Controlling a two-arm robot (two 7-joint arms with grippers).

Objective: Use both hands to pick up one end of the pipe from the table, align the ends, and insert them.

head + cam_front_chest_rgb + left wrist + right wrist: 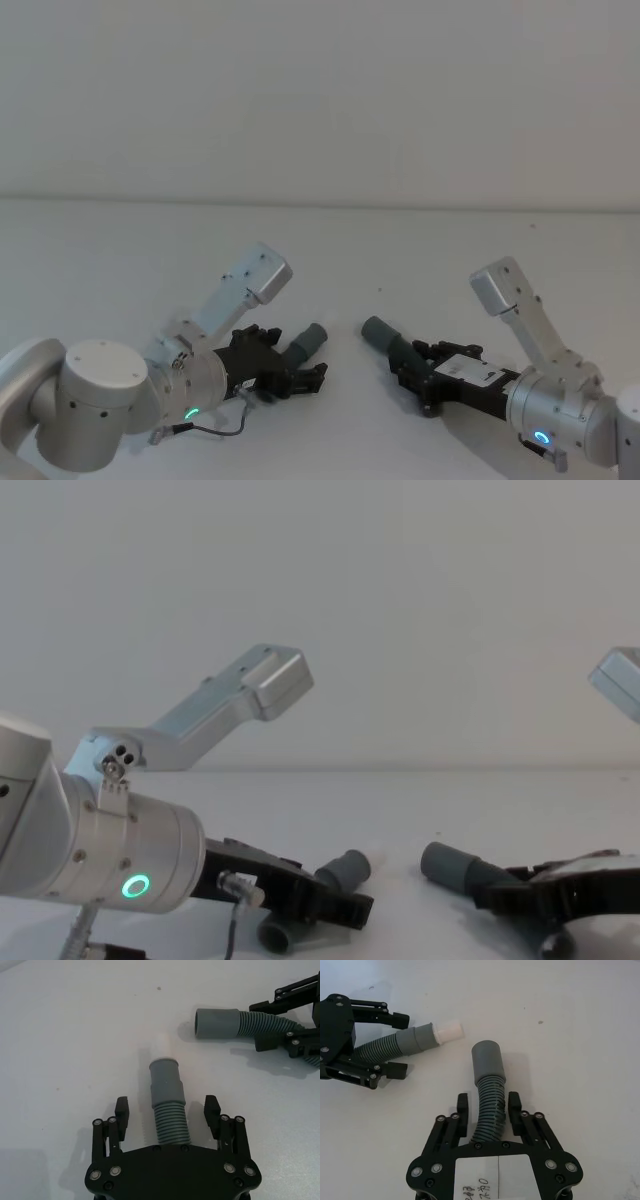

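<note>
The white spigot (pixel 161 1045) is lined up inside the grey cuff's rim (pixel 164 1060). It will stay in place and straight when I lift the ribbed part.
Two dark grey ribbed pipe pieces lie on the white table (pixel 330 250), their cuffed ends facing each other across a small gap. The left piece (pixel 167 1090) has a white spigot (pixel 448 1031) sticking out of its cuff. My left gripper (pixel 167 1105) is open and straddles its ribbed part, fingers clear on both sides. The right piece (pixel 487 1060) ends in a plain open grey cuff (pixel 380 331). My right gripper (pixel 488 1102) is open around its ribbed section just behind that cuff. From the chest, both cuffs (pixel 345 868) (pixel 450 865) point inward.
White table surface stretches ahead of and between both grippers, back to a plain pale wall. Both arms (pixel 110 390) (pixel 560 400) reach in low from the near corners.
</note>
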